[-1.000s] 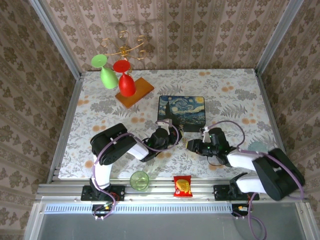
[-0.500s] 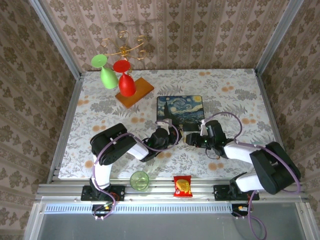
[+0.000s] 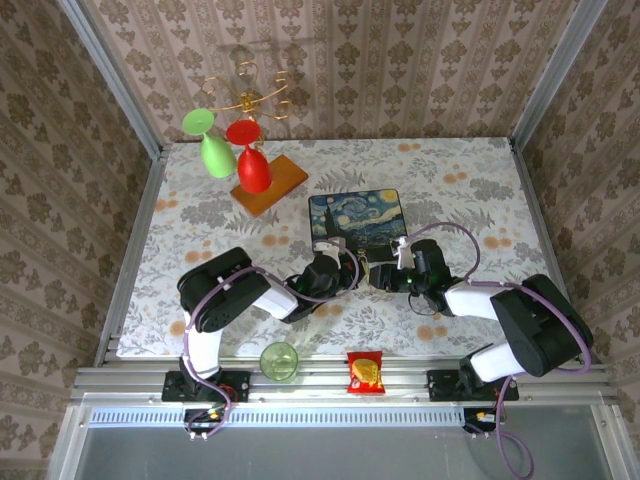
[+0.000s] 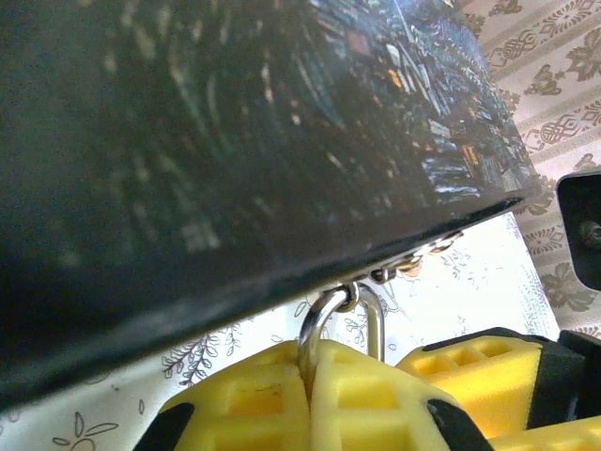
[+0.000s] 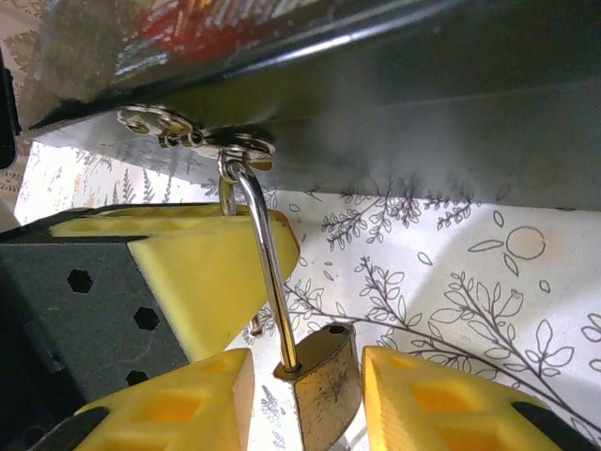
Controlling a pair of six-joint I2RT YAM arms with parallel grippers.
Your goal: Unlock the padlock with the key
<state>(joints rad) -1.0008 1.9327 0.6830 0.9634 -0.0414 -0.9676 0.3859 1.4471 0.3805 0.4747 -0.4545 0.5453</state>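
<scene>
I should have my left gripper let go of the shackle and turn the box toward my right gripper, because the box's hasp edge [image 5: 246,147] lies side-on to my right gripper.
The padlock [image 5: 324,395] is a small brass body standing between the fingers of my right gripper [image 5: 305,371], with a gap on each side, so the right gripper is open. One shackle hole in the body is empty. The silver shackle [image 5: 268,272] rises to the metal hasp [image 5: 188,132] on the edge of the painted blue box [image 3: 355,215]. My left gripper [image 4: 312,362] is shut on the shackle [image 4: 324,310] just below the box edge. In the top view both grippers meet at the box's near edge, the left gripper [image 3: 350,268] facing the right gripper [image 3: 387,272]. The key is hidden.
A green cup [image 3: 279,360] and a red-and-yellow snack packet [image 3: 365,372] sit at the near edge. At the back left, a green glass [image 3: 213,150] and a red glass [image 3: 251,160] hang from a gold rack over an orange board [image 3: 270,183].
My right gripper has moved left and away to the box's near edge, beside the left gripper, and its jaws have narrowed. The box has shifted slightly left. The left gripper stays shut.
</scene>
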